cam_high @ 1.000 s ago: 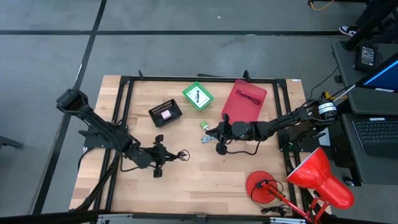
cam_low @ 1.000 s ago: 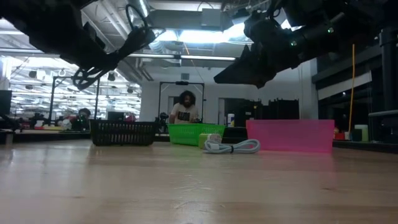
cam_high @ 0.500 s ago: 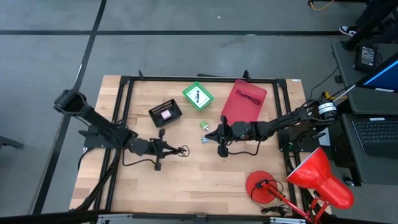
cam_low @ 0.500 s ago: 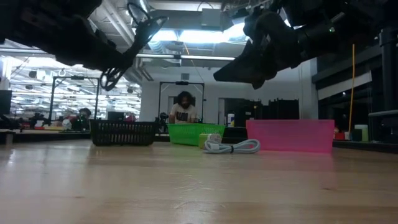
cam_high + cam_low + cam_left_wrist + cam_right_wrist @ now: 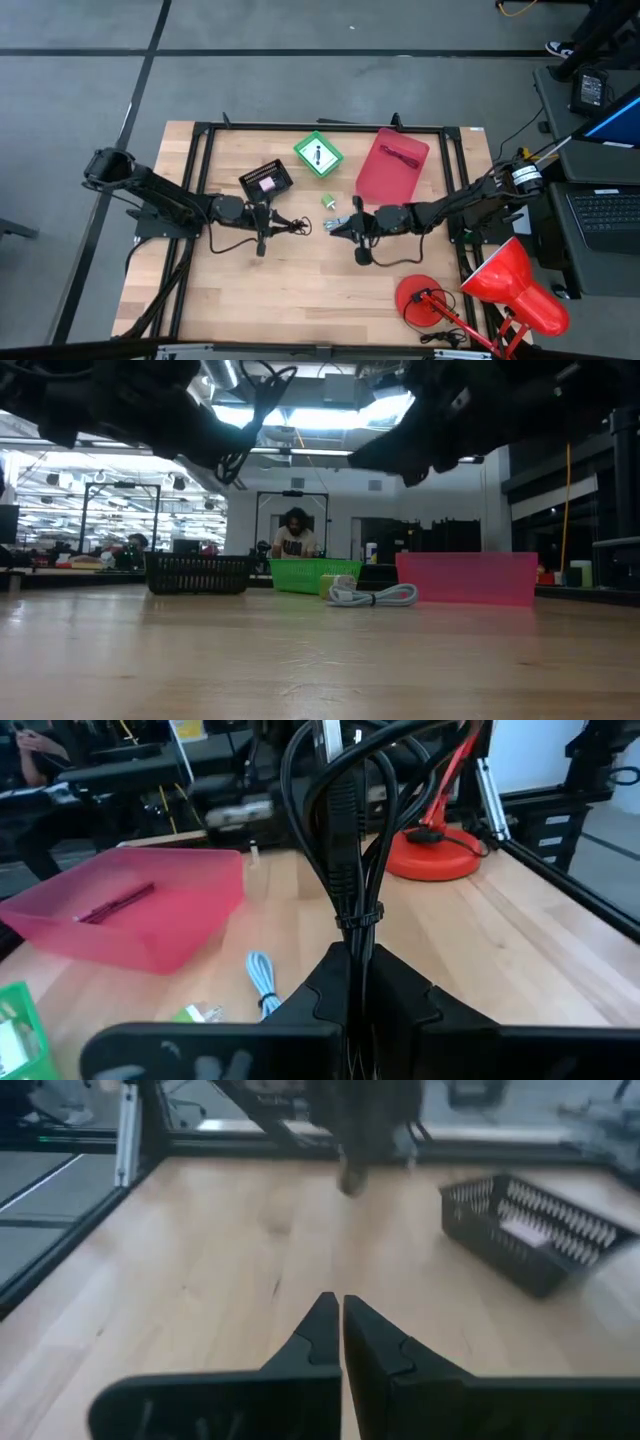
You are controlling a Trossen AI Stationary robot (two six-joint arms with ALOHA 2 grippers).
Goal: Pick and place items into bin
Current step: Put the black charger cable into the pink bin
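My left gripper has the black cable far from the pink bin (image 5: 391, 172). I should open my right gripper and grasp the black cable (image 5: 360, 918) close to its tie band.
My left gripper (image 5: 274, 221) is above the table's middle left, just near of the black basket (image 5: 265, 183), and is shut on a bundled black cable (image 5: 293, 226). The cable also shows high in the low view (image 5: 255, 415). My right gripper (image 5: 336, 228) hovers at the table's middle, shut and empty (image 5: 337, 1308). A blue-grey cable (image 5: 372, 596) lies flat on the wood, with a small green piece (image 5: 328, 201) beside it. A red cable (image 5: 400, 152) lies in the pink bin (image 5: 385, 178). A white card lies in the green bin (image 5: 318, 154). My left gripper pinches the black cable between its two fingers (image 5: 325, 985), just below the tie band (image 5: 358, 915) that binds several strands. The fingers come about level from the table's left. The bundle sticks out beyond the fingertips, lifted clear of the table.
A red desk lamp (image 5: 512, 288) and its round base (image 5: 418, 298) stand at the near right corner. A black frame rail (image 5: 320, 127) runs round the table. Bare wood lies along the near side. A person sits in the room beyond (image 5: 295, 535).
My left gripper has carried the black cable up and toward the far edge and the right, closing on the black basket. The cable has stayed clear of the table throughout. My right gripper has drifted a little toward the near edge, still shut.
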